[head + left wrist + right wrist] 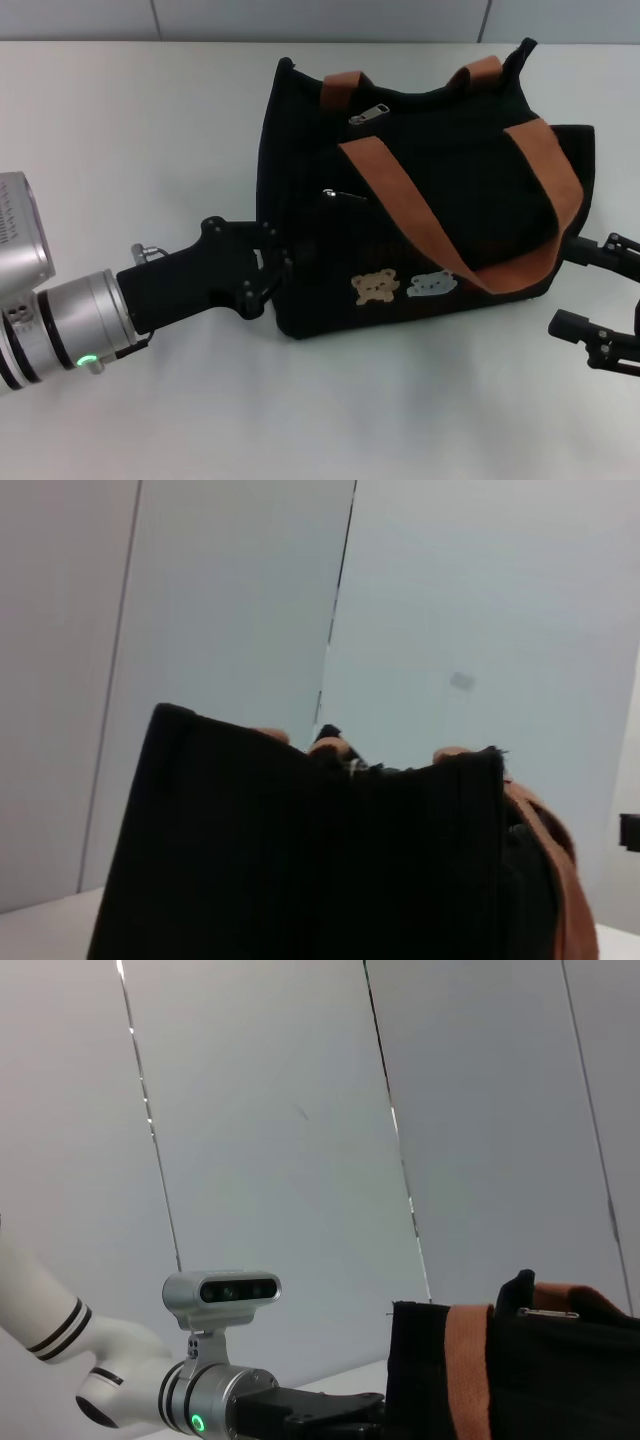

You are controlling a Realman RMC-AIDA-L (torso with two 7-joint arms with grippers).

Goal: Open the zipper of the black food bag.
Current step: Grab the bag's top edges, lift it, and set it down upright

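Observation:
The silver pull (369,115) is lying far from my right gripper, so I should hold the bag from above with my left gripper and turn the pull toward my right gripper.
The black food bag (440,170) stands on the white table, tan straps on top and bear patches on its near face. Along its mouth runs the zipper, whose silver pull (368,113) lies near the left strap's base. A shorter pocket zipper pull (330,195) sits lower on the face. My left gripper (270,266) is pressed against the bag's left end, which fills the lower middle of the left wrist view (300,860). At the bag's right end my right gripper (580,288) is open, its upper finger (592,250) touching the fabric. The right wrist view shows the bag (560,1380) and the pull (548,1312).
The white table (150,120) stretches out to the left of and in front of the bag. Grey wall panels stand behind it. In the right wrist view the left arm's wrist camera (222,1290) shows beyond the bag.

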